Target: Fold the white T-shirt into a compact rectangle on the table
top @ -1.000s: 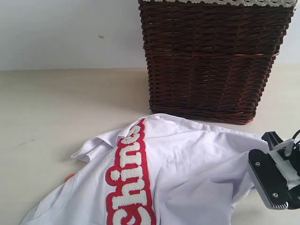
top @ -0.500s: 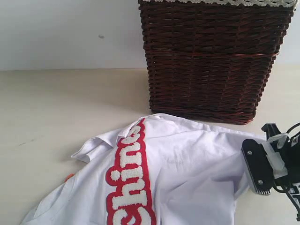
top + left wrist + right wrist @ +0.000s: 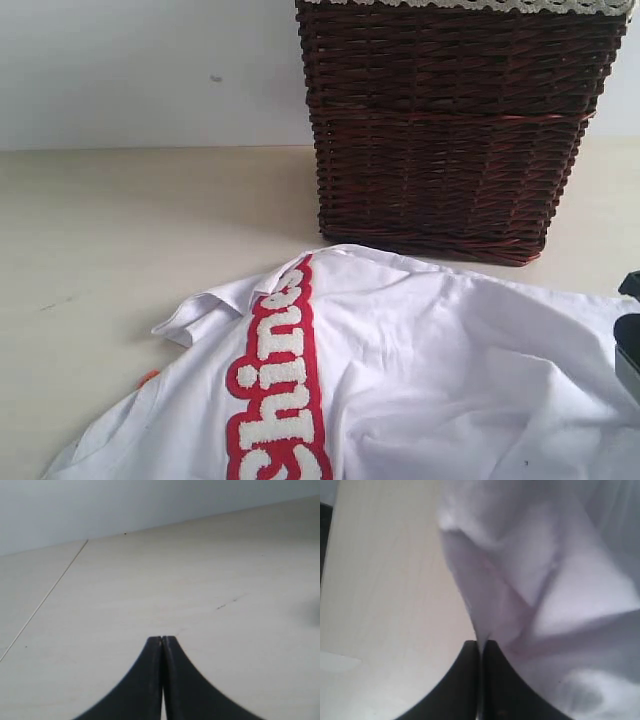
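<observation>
The white T-shirt's edge [image 3: 479, 622] is held between the closed fingers of my right gripper, beside the wrinkles [image 3: 515, 385]. My right gripper goes on pulling away from the letters until the cloth lies flat, then lets go.
The white T-shirt [image 3: 420, 370] lies spread on the beige table [image 3: 130, 230], its red-outlined fuzzy letters [image 3: 275, 390] running down the left part. A bit of the orange tag [image 3: 147, 377] peeks out at its left edge. My right gripper [image 3: 481, 644] is shut on a fold of the white T-shirt [image 3: 545, 580]; in the exterior view only a dark sliver of the right gripper [image 3: 630, 340] shows at the right border. Over bare table [image 3: 150, 580], my left gripper [image 3: 162, 639] is shut with nothing between its fingers, and it is outside the exterior view.
A tall dark brown wicker basket [image 3: 450, 120] with white lace trim stands just behind the shirt at the back right. A pale wall runs behind the table. A thin seam line [image 3: 45, 597] crosses the table surface in the left wrist view.
My right gripper has moved right, almost out of the exterior view, pulling the shirt's right side with it. The cloth there now lies stretched flatter and wider.
</observation>
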{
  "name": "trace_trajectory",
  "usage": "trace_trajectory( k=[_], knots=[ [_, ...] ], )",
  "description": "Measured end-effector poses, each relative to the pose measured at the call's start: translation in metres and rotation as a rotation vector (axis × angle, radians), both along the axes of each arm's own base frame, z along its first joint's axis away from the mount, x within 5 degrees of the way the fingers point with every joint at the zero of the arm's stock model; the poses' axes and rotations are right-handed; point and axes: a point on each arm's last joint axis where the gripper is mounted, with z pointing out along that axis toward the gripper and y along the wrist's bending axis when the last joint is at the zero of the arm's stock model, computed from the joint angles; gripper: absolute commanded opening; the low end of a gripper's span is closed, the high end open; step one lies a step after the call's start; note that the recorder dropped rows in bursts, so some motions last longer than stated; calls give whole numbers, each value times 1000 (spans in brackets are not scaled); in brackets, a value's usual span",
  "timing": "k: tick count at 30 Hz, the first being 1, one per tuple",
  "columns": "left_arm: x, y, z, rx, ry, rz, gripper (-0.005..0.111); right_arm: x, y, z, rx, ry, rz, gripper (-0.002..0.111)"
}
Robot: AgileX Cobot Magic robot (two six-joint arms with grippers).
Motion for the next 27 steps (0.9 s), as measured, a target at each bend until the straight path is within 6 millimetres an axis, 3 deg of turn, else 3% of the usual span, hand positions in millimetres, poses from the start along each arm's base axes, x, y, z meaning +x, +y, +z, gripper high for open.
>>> trace_trajectory(
  k=[8,13,16,19,20,22,27],
  knots=[
    [0,0,0,0,0,0,0,20,-18,33,-13,-68,-125,0],
    [0,0,0,0,0,0,0,21,-30,22,-146,60,-109,0],
    [0,0,0,0,0,0,0,36,-47,6,-353,54,-261,2],
    [0,0,0,0,0,0,0,51,-54,-11,-453,28,-368,29],
    [0,0,0,0,0,0,0,52,-54,-14,-454,35,-370,45],
    [0,0,0,0,0,0,0,57,-52,-18,-426,14,-367,57],
    [0,0,0,0,0,0,0,64,-42,-9,-271,-137,-396,59]
  ],
)
